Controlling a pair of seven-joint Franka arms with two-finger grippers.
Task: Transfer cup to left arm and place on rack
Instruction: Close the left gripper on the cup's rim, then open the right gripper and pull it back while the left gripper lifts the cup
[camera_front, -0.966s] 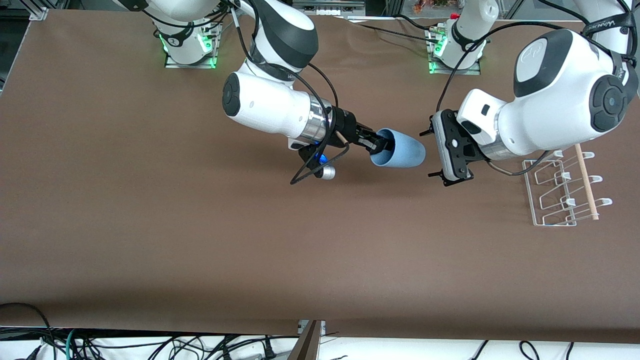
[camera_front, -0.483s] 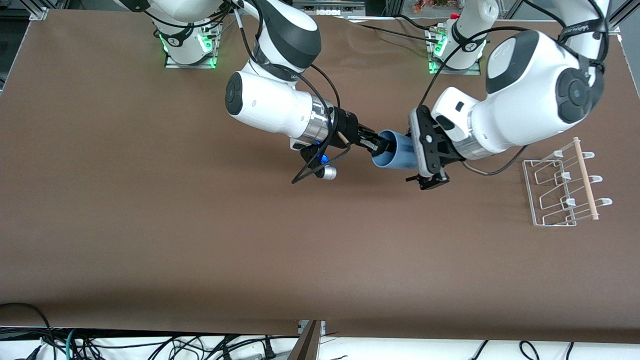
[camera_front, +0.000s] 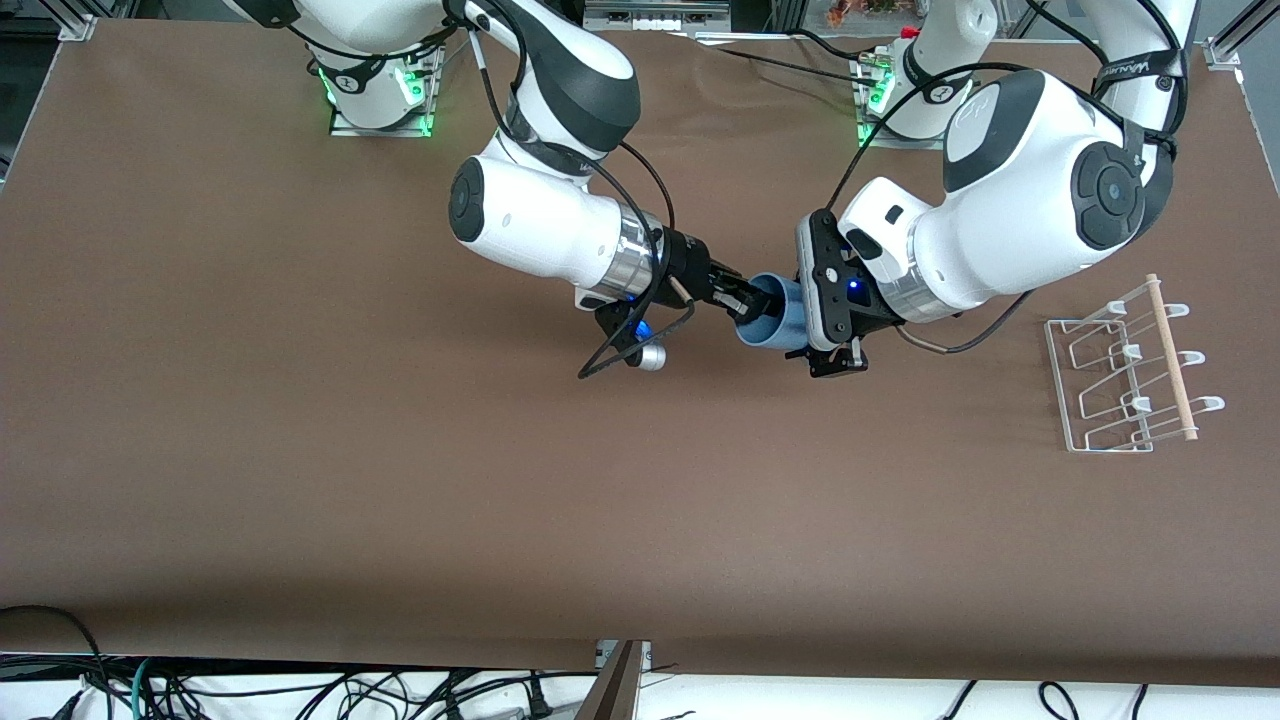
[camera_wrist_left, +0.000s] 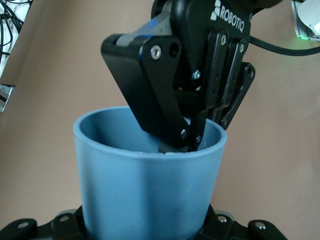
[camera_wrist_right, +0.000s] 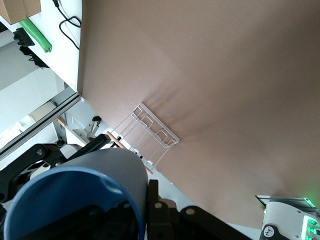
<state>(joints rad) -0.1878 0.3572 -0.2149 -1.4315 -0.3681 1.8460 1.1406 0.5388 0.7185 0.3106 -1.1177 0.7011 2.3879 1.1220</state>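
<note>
Next, I open my right gripper, which is pinching the rim of the cup (camera_front: 751, 336) in my left gripper's fingers, and back it clear while my left gripper moves the cup away.
The light-blue cup (camera_front: 770, 318) lies on its side in the air over the middle of the table. My right gripper (camera_front: 745, 298) is shut on its rim, one finger inside and one outside. The left wrist view shows that black gripper (camera_wrist_left: 177, 145) pinching the rim of the cup (camera_wrist_left: 145, 190). My left gripper (camera_front: 805, 312) is at the cup's base end, closed on it, with a jaw on either side of the cup. The cup (camera_wrist_right: 117, 167) fills the lower corner of the right wrist view, beside my right gripper (camera_wrist_right: 141, 210). The white wire rack (camera_front: 1125, 375) stands at the left arm's end of the table.
The rack (camera_wrist_right: 150, 130) also shows in the right wrist view. A black cable loop (camera_front: 625, 345) hangs under the right wrist. The arms' bases (camera_front: 380, 90) stand along the table's edge farthest from the front camera. Loose cables lie off the table's near edge.
My left arm has swung toward the right arm, and its gripper has closed on the cup's base end. My right gripper has kept hold of the rim, shifting slightly.
</note>
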